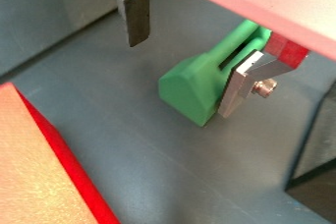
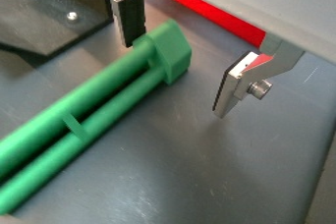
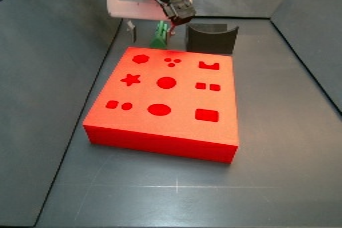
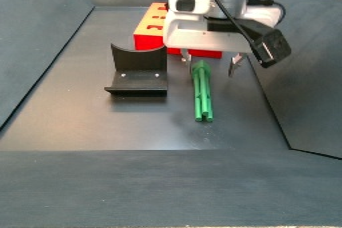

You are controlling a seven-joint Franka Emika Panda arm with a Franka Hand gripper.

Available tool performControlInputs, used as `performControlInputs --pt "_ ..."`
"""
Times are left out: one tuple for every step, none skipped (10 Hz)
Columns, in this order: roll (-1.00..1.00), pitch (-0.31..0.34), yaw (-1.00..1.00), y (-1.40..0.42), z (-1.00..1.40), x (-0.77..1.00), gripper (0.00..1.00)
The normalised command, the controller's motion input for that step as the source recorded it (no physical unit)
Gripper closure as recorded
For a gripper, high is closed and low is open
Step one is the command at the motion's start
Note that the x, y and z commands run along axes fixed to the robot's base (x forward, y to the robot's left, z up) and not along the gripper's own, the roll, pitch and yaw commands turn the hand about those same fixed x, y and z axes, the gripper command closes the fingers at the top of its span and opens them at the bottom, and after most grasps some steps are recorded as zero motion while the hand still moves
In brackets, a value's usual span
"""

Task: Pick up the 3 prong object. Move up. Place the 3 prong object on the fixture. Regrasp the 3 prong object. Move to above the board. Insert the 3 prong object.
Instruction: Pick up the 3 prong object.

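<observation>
The fixture's top (image 3: 213, 31) dips between raised corners. The 3 prong object (image 3: 162, 34) will therefore sit tilted there with its prongs sticking out when I put it down.
The 3 prong object (image 4: 201, 90) is a slim green piece lying flat on the dark floor beside the fixture (image 4: 136, 72). It also shows in both wrist views (image 1: 197, 85) (image 2: 92, 115) and partly in a side view (image 3: 159, 32). My gripper (image 4: 214, 62) is low over its wide end, open, with one finger on each side (image 1: 183, 76) (image 2: 176, 77). The fingers (image 1: 136, 22) (image 2: 237, 85) stand apart and do not clamp the piece. The red board (image 3: 167, 97) with shaped cutouts lies close by, and its edge shows in both wrist views (image 1: 53, 159) (image 2: 210, 17).
The dark fixture (image 3: 211, 37) stands behind the board, and a corner of it shows in a wrist view (image 2: 46, 22). Grey enclosure walls (image 4: 47, 62) rise on either side of the floor.
</observation>
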Motion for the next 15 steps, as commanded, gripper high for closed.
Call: performControlInputs --pt "-0.09 -0.219 0.09 -0.07 -0.16 -0.09 0.0" --pt "-0.13 -0.273 0.05 -0.03 -0.07 -0.15 0.0" --pt "-0.25 -0.474 0.0 -0.03 0.0 -0.27 0.0" --pt "-0.22 -0.449 0.0 -0.01 -0.02 -0.27 0.0" --pt "-0.01 -0.06 0.0 0.0 0.0 -0.03 0.0" --pt "-0.02 -0.056 0.0 0.0 0.0 -0.03 0.0" --pt "-0.09 -0.12 0.0 0.0 -0.1 0.0 0.0" --pt "-0.13 -0.223 0.0 0.0 -0.17 0.0 0.0" --pt "-0.08 -0.103 -0.02 0.0 0.0 0.0 0.0" --pt "-0.01 0.0 0.0 0.0 -0.02 0.0 0.0" --pt "0.0 0.0 0.0 0.0 0.0 0.0 1.0" --pt "0.0 0.0 0.0 0.0 0.0 0.0 1.0" --pt "0.0 0.0 0.0 0.0 0.0 0.0 1.0" --pt "0.0 0.0 0.0 0.0 0.0 0.0 1.0" --pt "0.0 0.0 0.0 0.0 0.0 0.0 1.0"
